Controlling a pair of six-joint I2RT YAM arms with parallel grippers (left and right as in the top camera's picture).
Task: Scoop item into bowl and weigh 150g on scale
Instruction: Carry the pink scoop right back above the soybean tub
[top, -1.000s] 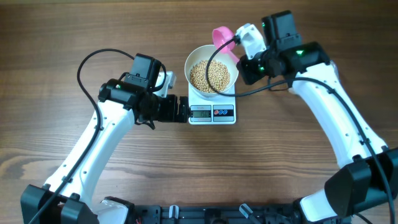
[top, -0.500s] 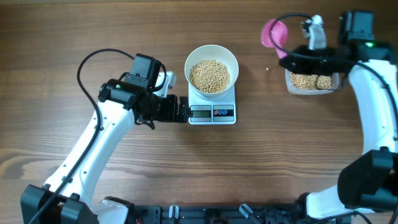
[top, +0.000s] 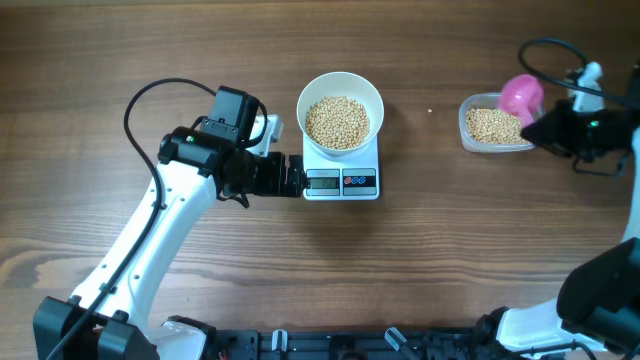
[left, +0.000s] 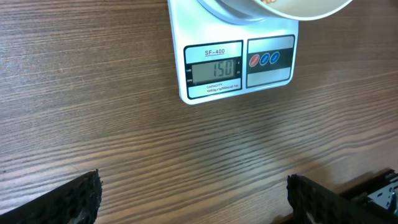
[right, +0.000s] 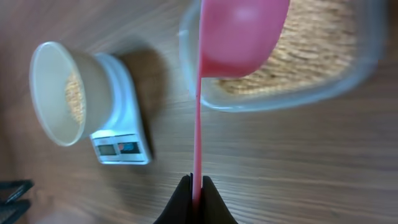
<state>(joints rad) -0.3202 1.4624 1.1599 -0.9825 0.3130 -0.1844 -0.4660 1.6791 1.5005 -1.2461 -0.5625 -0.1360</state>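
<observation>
The scale's display shows 150 while my right gripper holds the pink scoop over the tub. Next, I put the scoop down on the open wood next to the scale.
The white bowl holds tan beans and stands on the white scale, whose display reads 150. My left gripper hangs open above the table just left of the scale; its two fingertips frame bare wood. My right gripper is shut on the thin handle of a pink scoop. The scoop's head hangs over the clear tub of beans at the far right.
Black cables loop above both arms. Wooden table surface surrounds the scale. The tub sits near the right edge, close under the right arm.
The right arm has swung the pink scoop from above the bowl's far rim rightwards to over the clear tub. The left arm has not moved.
</observation>
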